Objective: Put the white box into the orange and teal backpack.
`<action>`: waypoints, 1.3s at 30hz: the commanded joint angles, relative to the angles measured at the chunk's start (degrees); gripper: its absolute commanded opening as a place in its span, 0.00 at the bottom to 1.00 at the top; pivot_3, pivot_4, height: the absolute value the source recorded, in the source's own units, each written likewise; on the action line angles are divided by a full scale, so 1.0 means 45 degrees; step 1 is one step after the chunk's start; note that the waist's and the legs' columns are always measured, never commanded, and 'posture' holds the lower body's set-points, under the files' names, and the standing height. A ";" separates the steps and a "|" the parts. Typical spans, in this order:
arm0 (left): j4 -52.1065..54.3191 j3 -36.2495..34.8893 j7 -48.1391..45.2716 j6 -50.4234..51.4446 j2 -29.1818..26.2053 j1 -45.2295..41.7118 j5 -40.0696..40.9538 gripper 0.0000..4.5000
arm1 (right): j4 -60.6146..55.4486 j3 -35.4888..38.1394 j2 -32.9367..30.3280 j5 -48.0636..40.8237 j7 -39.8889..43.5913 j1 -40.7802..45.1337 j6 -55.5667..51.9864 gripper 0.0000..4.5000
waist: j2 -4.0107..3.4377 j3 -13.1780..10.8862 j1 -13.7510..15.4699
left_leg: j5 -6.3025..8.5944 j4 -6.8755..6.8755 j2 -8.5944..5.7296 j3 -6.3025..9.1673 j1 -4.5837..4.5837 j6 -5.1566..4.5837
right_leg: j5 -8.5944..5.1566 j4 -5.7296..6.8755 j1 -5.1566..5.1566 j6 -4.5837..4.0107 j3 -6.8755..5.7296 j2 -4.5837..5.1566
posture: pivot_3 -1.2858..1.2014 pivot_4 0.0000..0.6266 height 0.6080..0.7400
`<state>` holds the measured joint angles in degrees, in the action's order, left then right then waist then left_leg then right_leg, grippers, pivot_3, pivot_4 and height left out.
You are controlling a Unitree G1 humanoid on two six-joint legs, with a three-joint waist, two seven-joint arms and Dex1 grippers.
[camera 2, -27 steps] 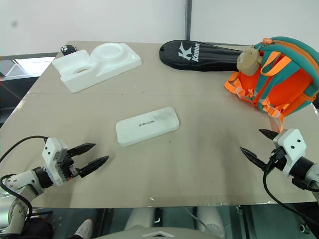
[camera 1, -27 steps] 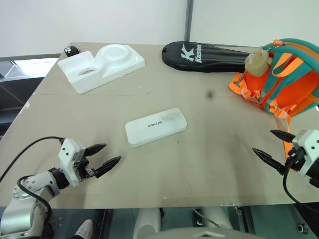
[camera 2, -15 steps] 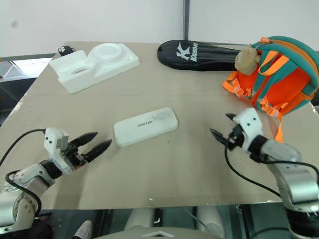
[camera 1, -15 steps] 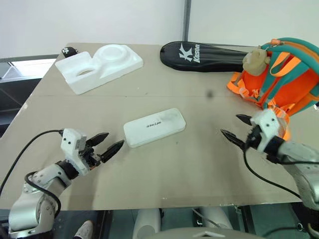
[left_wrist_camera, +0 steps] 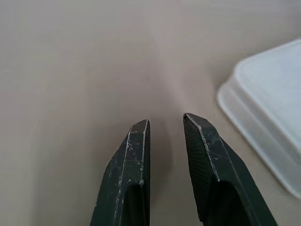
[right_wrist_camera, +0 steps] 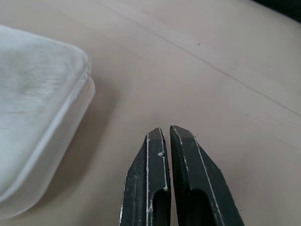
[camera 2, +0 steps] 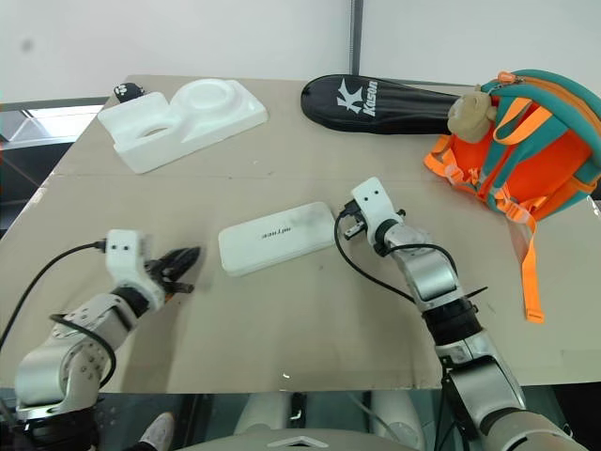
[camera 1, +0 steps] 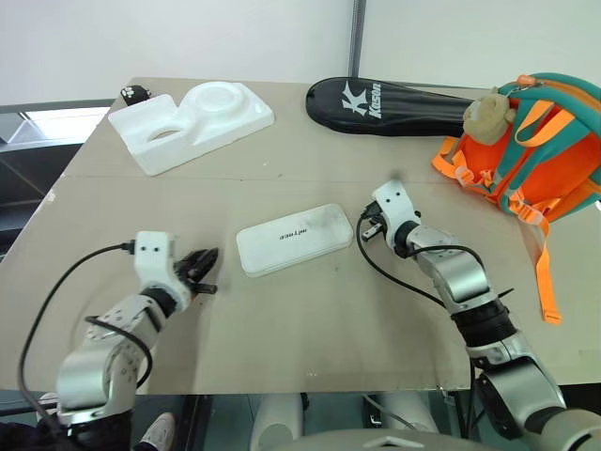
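Observation:
The white box lies flat [camera 1: 248,252] next to the left gripper's fingers, which point down, so the robot should turn them level and open while its right gripper steadies the opposite end [camera 1: 344,226].
The white box [camera 1: 294,238] lies flat in the middle of the table, black print facing up. The orange and teal backpack [camera 1: 535,150] stands at the far right with a beige plush charm [camera 1: 484,111] on it. My left gripper [camera 1: 208,271] rests low over the table just left of the box, partly open with nothing in it; the left wrist view has the box's corner [left_wrist_camera: 268,122] beside the fingertips [left_wrist_camera: 141,136]. My right gripper [camera 1: 362,225] is shut and empty close by the box's right end [right_wrist_camera: 33,117], tips [right_wrist_camera: 165,131] pressed together.
A white foam block [camera 1: 188,122] with round hollows sits at the back left, a small black object [camera 1: 134,93] beside it. A long black racket bag [camera 1: 394,99] lies along the back edge. The table's front edge [camera 1: 310,385] runs just behind my arms.
My right gripper has gone from open to shut, and my left has narrowed but is still partly open. My right arm has swung in from the right side to the box's right end. My left gripper has edged towards the box's left end.

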<state>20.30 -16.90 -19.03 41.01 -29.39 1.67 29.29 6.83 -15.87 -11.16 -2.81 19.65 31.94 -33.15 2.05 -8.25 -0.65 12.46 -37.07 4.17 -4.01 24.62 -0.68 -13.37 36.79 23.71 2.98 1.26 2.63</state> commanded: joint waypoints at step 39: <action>-0.6178 0.0859 -0.6206 0.8763 -0.2796 -0.4946 0.4911 0.99 | -0.3886 -0.0094 -0.4577 0.0463 0.3543 -0.2472 0.0515 0.00 | 0.0005 -0.0008 -0.0035 | -0.0002 -0.0029 -0.0006 0.0034 -0.0011 -0.0004 | -0.0021 0.0011 -0.0018 -0.0022 -0.0036 0.0000 | 0.52 0.24 1.00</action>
<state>-6.16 -14.97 -47.18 81.62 -42.67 -20.79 53.10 -11.74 -15.61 -32.21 -1.94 34.99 18.81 -33.01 2.07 -8.28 -0.80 12.46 -37.18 4.14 -3.88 24.57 -0.70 -13.44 36.84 23.65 2.91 1.11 2.63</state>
